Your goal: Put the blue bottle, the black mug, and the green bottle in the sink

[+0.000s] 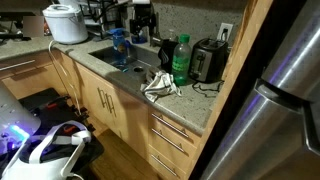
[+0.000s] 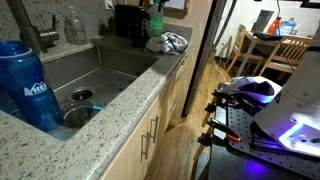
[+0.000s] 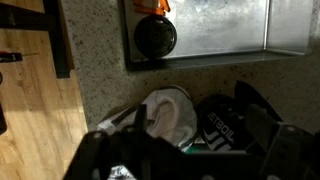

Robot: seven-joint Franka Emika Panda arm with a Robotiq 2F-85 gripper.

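My open fingers are still short of the black mug's printed side (image 3: 220,126), so my gripper should continue to lower toward the mug (image 1: 167,48) until they straddle that side, then close.
The blue bottle (image 1: 119,45) stands in the sink and shows close up in an exterior view (image 2: 28,85). The black mug (image 1: 167,52) and the green bottle (image 1: 181,62) stand together on the counter beside the toaster. In the wrist view the black mug (image 3: 225,125), printed "JETBOIL", is beside a white cloth (image 3: 170,115). The sink (image 1: 128,62) (image 2: 110,62) (image 3: 215,30) holds the blue bottle. My gripper (image 3: 195,150) shows only as dark spread fingers at the bottom of the wrist view. It is open, empty and apart from the counter things.
A crumpled cloth (image 1: 160,85) (image 2: 167,42) lies on the counter's front edge. A toaster (image 1: 208,62) and a white rice cooker (image 1: 66,22) stand on the counter. A dark round thing (image 3: 155,35) sits at the sink's corner. The white arm (image 1: 50,148) (image 2: 304,84) is off the counter.
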